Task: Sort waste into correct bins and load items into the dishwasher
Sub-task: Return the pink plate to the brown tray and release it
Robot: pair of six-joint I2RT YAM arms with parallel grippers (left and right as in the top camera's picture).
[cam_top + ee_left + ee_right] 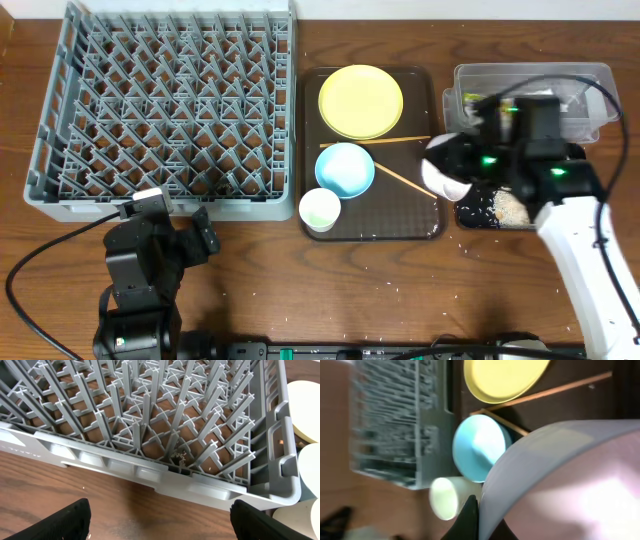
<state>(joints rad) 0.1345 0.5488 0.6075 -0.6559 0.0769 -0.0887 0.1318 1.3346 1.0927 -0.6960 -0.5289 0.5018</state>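
Observation:
The rice is in the black tray [512,209], so my right gripper should go on carrying the pink bowl to the brown tray's free corner [407,217] until the bowl sits there.
My right gripper [452,172] is shut on the rim of the pink bowl [441,170], held tilted on its side between the brown tray and the black tray [478,214]; the bowl fills the lower right of the right wrist view [560,485]. Rice scraps [510,207] lie in the black tray. The clear tub [590,85] stands behind it. The yellow plate [360,100], light blue bowl [345,168], small white cup [320,209] and two chopsticks [410,181] lie on the brown tray. My left gripper [160,522] is open and empty in front of the grey dish rack [165,105].
The brown serving tray [420,215] sits between the dish rack and the bins. Loose rice grains dot the wooden table [380,290] in front. Cables run along the front edge and over the clear tub.

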